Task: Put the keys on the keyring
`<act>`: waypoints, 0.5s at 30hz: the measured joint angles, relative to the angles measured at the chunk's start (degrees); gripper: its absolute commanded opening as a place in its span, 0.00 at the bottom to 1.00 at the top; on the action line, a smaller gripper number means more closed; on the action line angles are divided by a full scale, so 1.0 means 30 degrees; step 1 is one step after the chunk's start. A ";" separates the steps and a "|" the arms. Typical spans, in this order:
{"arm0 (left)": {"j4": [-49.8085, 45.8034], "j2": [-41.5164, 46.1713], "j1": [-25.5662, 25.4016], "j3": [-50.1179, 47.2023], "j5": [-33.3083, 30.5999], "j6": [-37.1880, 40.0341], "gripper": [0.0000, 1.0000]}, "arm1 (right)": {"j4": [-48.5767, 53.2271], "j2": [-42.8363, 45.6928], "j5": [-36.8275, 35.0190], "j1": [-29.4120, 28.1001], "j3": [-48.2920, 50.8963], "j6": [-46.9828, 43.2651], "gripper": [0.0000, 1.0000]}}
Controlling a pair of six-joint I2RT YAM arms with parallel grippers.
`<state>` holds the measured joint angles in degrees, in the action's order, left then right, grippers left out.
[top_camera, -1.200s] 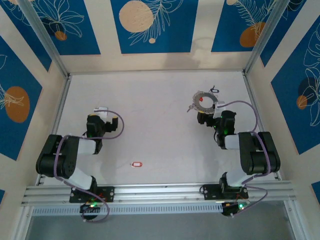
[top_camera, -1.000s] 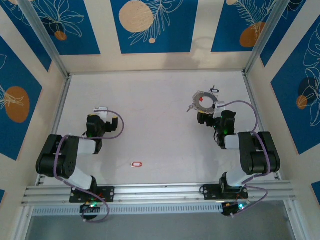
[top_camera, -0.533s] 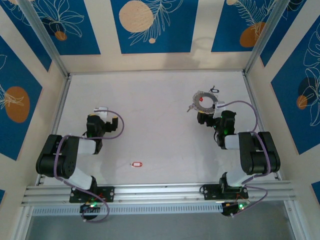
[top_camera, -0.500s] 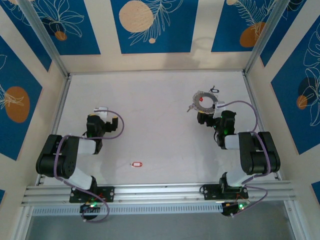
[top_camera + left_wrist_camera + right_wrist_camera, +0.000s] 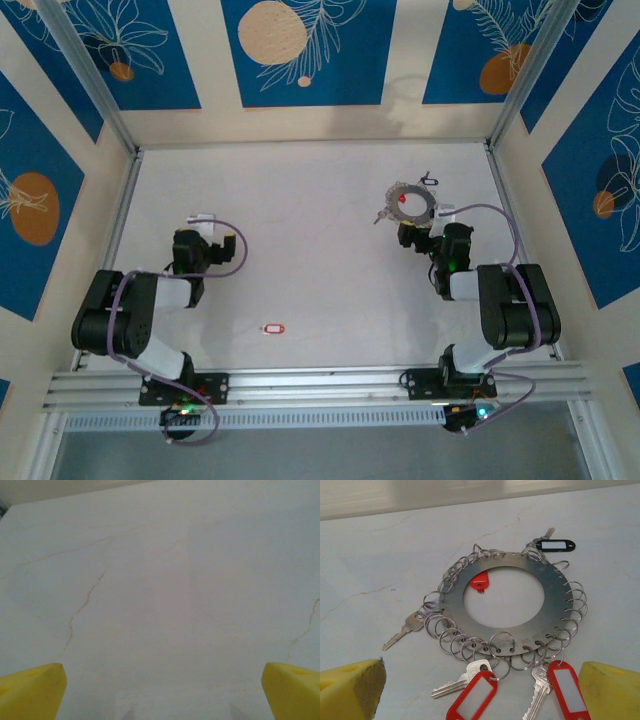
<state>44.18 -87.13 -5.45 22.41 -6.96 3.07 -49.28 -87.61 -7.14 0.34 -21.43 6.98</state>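
Observation:
The keyring (image 5: 394,196) is far from my left gripper, so my left gripper should lift higher above the table while my right gripper first pulls the keyring toward the table's middle (image 5: 325,243).
The keyring (image 5: 555,592) is a flat silvery disc with a wide hole and many small split rings round its rim, lying flat at the table's back right (image 5: 411,201). On it hang metal keys with red tags (image 5: 471,700) (image 5: 566,686), a black tag (image 5: 553,544) and a plain key (image 5: 402,630). A small red piece (image 5: 480,582) lies in the hole. One loose red key tag (image 5: 273,328) lies near the front middle. My right gripper (image 5: 480,702) (image 5: 421,234) stands open just short of the ring's near rim. My left gripper (image 5: 161,692) (image 5: 201,224) is open over bare table.
The white table (image 5: 300,240) has raised side walls and an aluminium rail (image 5: 320,382) along the near edge, where both arm bases sit. Fine cracks mark the table's surface (image 5: 85,605).
The right gripper has shifted very slightly back toward the near right, away from the keyring. The left arm, the keyring and the loose tag have not moved.

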 measured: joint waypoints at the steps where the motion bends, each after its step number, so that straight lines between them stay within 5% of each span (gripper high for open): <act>1: -0.1137 0.0481 0.0000 0.0386 -0.0036 0.0000 1.00 | -0.0189 0.0262 0.0277 0.0036 0.0321 -0.0058 0.99; 10: -1.1125 0.9245 -0.0029 0.5712 0.1472 -0.0787 1.00 | 0.4444 0.9224 -0.0627 0.0073 0.0211 0.1406 0.99; 15: -1.7588 1.3449 -0.0022 0.9544 0.1545 -0.4029 1.00 | 0.7490 1.2517 -0.0918 0.0765 -0.0437 0.4823 0.99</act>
<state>-8.58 -46.78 -5.52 51.05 -2.33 -9.02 -26.81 -50.06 -9.89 2.63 -22.74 21.45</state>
